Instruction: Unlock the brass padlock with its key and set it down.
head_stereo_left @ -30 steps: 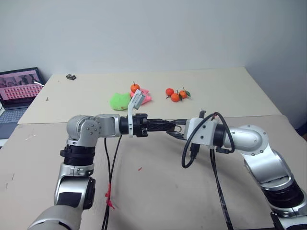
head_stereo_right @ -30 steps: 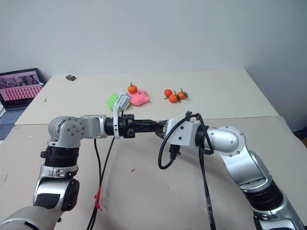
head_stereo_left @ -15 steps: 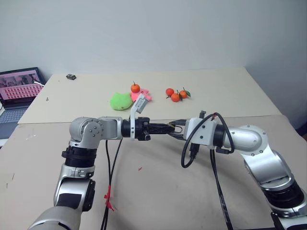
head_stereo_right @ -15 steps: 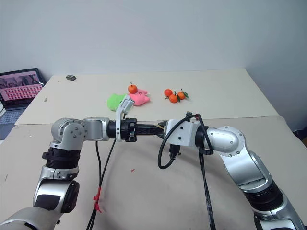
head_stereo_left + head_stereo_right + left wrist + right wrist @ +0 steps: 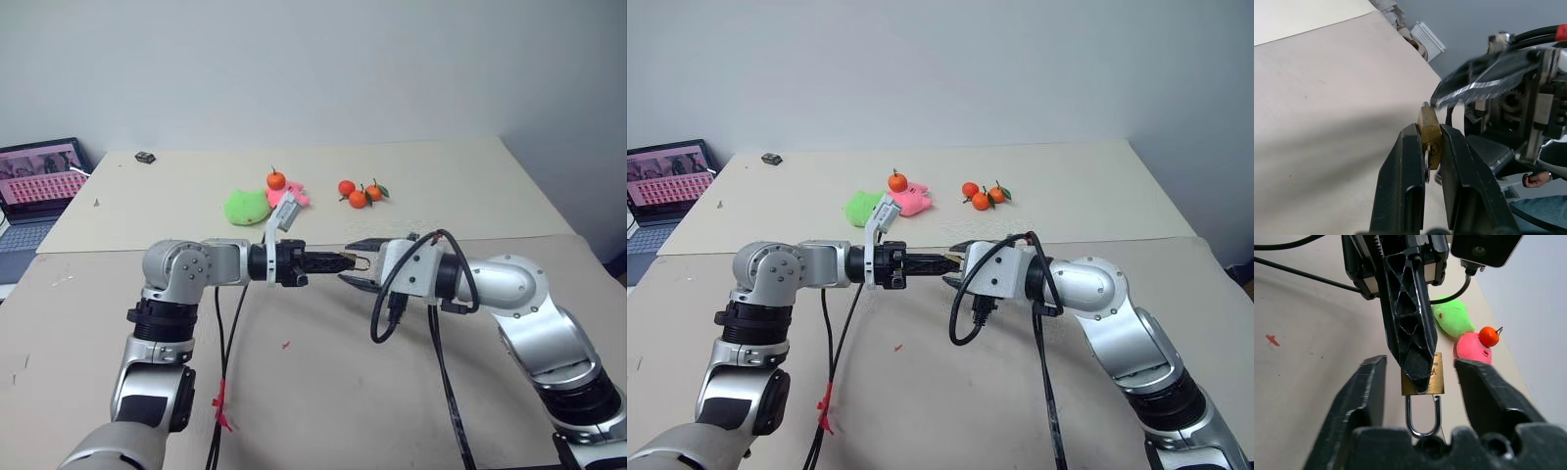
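Observation:
I should back my right gripper off, close it and swing the shackle to the side, because the shackle's notched leg [image 5: 1437,399] is clear of the brass body but still in line.
The brass padlock [image 5: 1422,379] hangs in mid-air over the table, its silver shackle [image 5: 1422,418] pointing toward my right wrist. My left gripper [image 5: 1430,128] reaches in from the left and is shut on the brass body, one finger [image 5: 1410,333] crossing it. My right gripper [image 5: 361,263] faces it from the right and stands open, its fingers [image 5: 1369,387] on either side of the padlock without touching. A thin silver loop [image 5: 1426,157] shows at the padlock's keyhole end. The key itself is hidden.
Far on the table lie small oranges [image 5: 358,195], a green plush [image 5: 245,207] and a pink toy [image 5: 297,197] with an orange [image 5: 276,179] beside it. A laptop [image 5: 34,186] sits at the far left. Black cables [image 5: 227,333] dangle from both arms.
My left gripper has closed on the padlock. After that my right gripper's jaws spread apart and let go of it. My left arm edged a little to the right, and my right arm stayed where it was.

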